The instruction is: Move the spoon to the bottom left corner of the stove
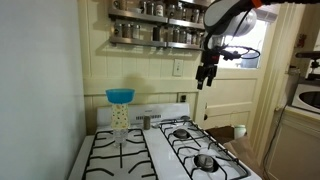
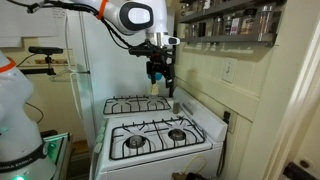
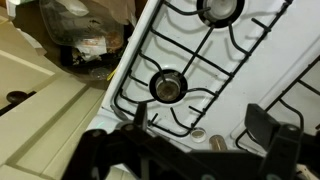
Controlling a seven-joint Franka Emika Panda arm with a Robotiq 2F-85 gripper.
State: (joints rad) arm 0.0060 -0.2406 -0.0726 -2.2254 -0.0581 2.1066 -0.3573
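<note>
I should swing toward the stove's back corner (image 2: 206,137) and go down there, because my open gripper is high over the grate while the spoon lies next to the grate's end.
The white stove (image 1: 150,152) with black wire grates fills the bottom of both exterior views (image 2: 160,157). My gripper (image 1: 206,80) hangs high above its back half, fingers pointing down, also seen in an exterior view (image 2: 160,78). In the wrist view my gripper (image 3: 200,128) is open, with nothing between its fingers. Below it are white enamel (image 3: 250,60), a burner (image 3: 166,87) and two small round pieces (image 3: 198,132). I can make out a spoon on the stove top, near the back panel.
A patterned cup with a blue funnel-like top (image 1: 120,108) stands at the stove's back panel. A spice shelf (image 1: 160,30) hangs on the wall behind. A white appliance with a round window (image 1: 305,97) stands beside the stove. A cluttered box (image 3: 80,45) lies on the floor.
</note>
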